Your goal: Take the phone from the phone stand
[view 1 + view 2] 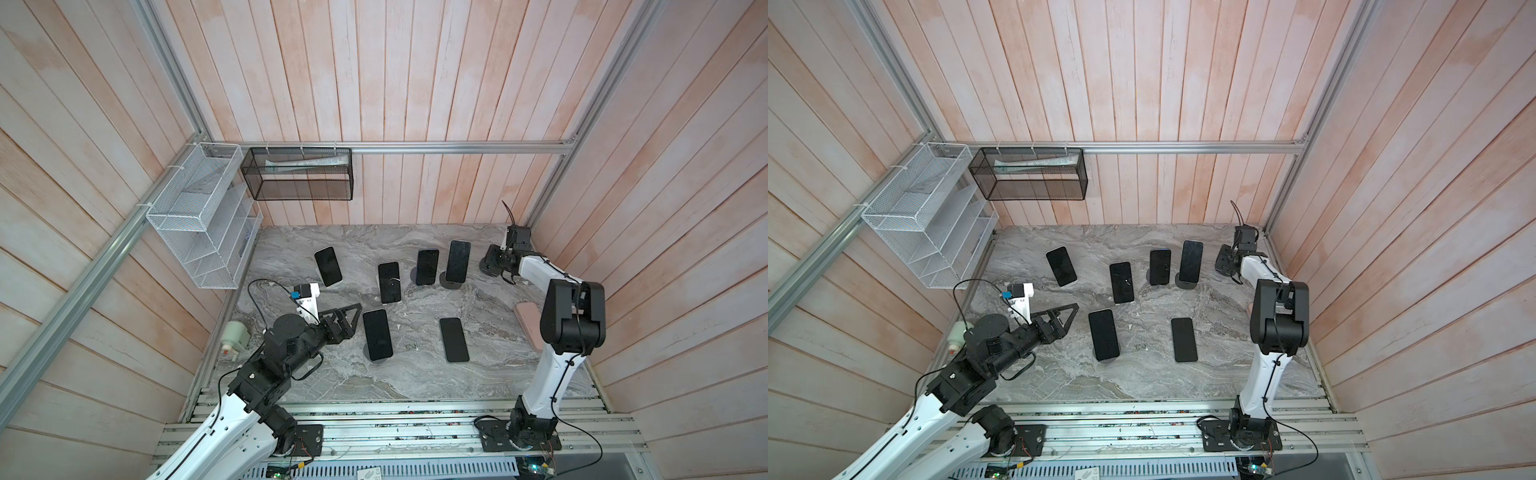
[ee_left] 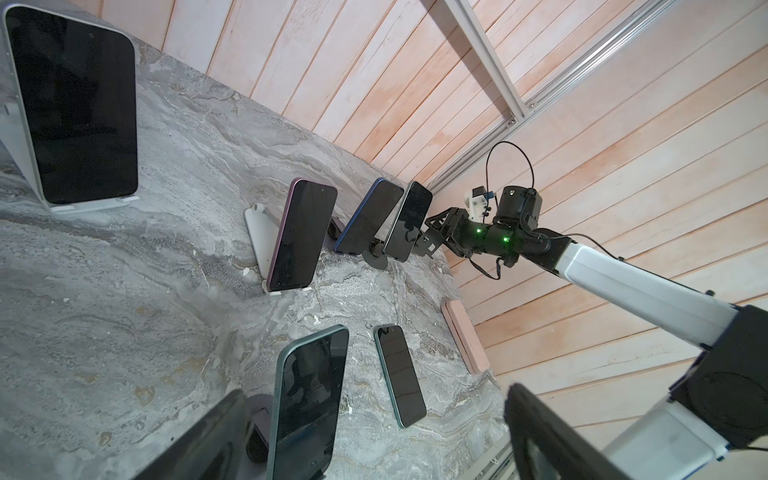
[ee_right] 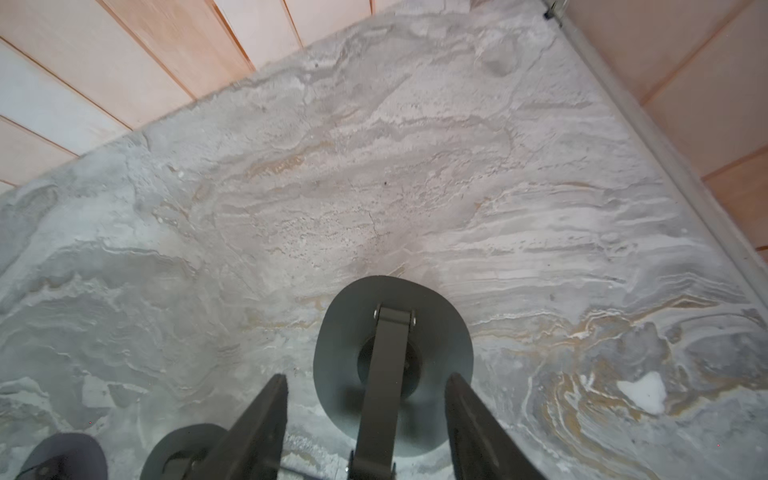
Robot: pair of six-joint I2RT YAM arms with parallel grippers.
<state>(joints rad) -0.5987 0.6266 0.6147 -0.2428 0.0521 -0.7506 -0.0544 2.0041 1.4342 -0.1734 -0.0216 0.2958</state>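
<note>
The robot's left gripper should move back, because the stand at my right gripper (image 1: 1224,260) is empty, while the right gripper goes to the phone on the front stand (image 1: 1104,334).
The phone (image 1: 458,261) is a dark slab leaning on the phone stand (image 1: 452,284) at the back right, beside the right arm. My right gripper (image 1: 491,265) sits at its far side. In the left wrist view its fingers (image 2: 432,230) are just beyond that phone (image 2: 409,216), open and not gripping it. In the right wrist view my right gripper (image 3: 370,376) straddles the phone stand's arm (image 3: 384,374) above its round base (image 3: 332,353); the phone lies below that view's edge. My left gripper (image 1: 352,316) hangs open and holds nothing.
Other dark phones lean on stands at the back left (image 1: 328,266), middle (image 1: 389,282), back (image 1: 427,267) and front (image 1: 377,334). One phone (image 1: 455,340) lies flat. A pink case (image 1: 528,328) lies by the right wall. A white wire rack (image 1: 199,224) and black mesh basket (image 1: 297,174) hang on the walls.
</note>
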